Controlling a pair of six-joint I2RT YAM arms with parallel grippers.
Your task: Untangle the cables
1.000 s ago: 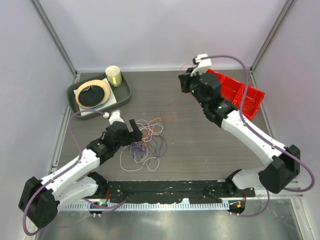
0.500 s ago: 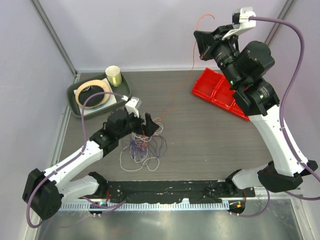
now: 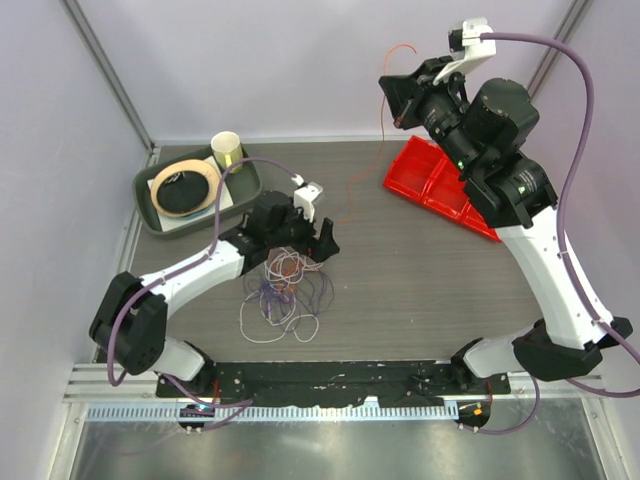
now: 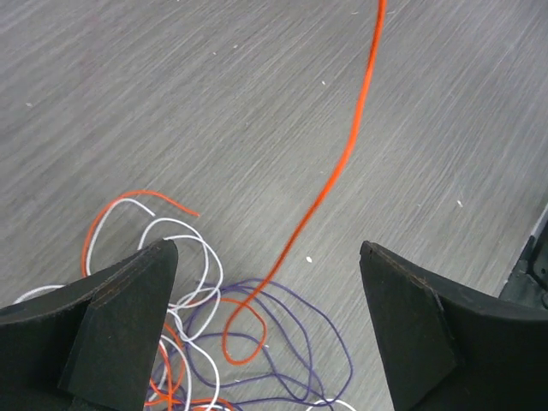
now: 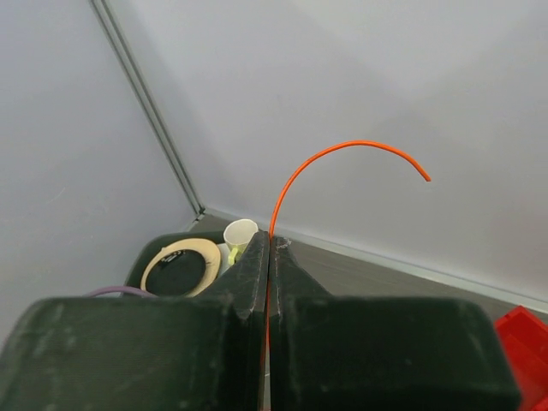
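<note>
My right gripper is up high near the end of the orange cable while its lower loop [image 4: 242, 347] rests in the tangle, so next my left gripper grips the hanging length and lifts it.
The cables [image 3: 285, 290] lie in a loose orange, purple and white tangle at the table's middle. One orange cable [image 3: 350, 185] rises out of it, slack and curving, to my right gripper [image 3: 392, 97], which is raised high and shut on it. The cable's free end [image 5: 342, 145] curls above the closed fingertips [image 5: 257, 257]. My left gripper [image 3: 312, 235] hangs open over the tangle's far right side. In the left wrist view the orange cable [image 4: 342, 163] runs between the wide-apart fingers [image 4: 128, 300], touching neither, above purple loops [image 4: 308, 325] and white loops [image 4: 184, 248].
A green tray [image 3: 150, 210] at the back left holds a round tan-and-black roll [image 3: 185, 187] and a pale cup [image 3: 227, 152]. A red bin [image 3: 450, 185] sits at the back right under the right arm. Grey walls close in the back and sides.
My right gripper rose from beside the red bin to high above the table, drawing the orange cable up. The left gripper moved right and farther over the tangle, still open.
</note>
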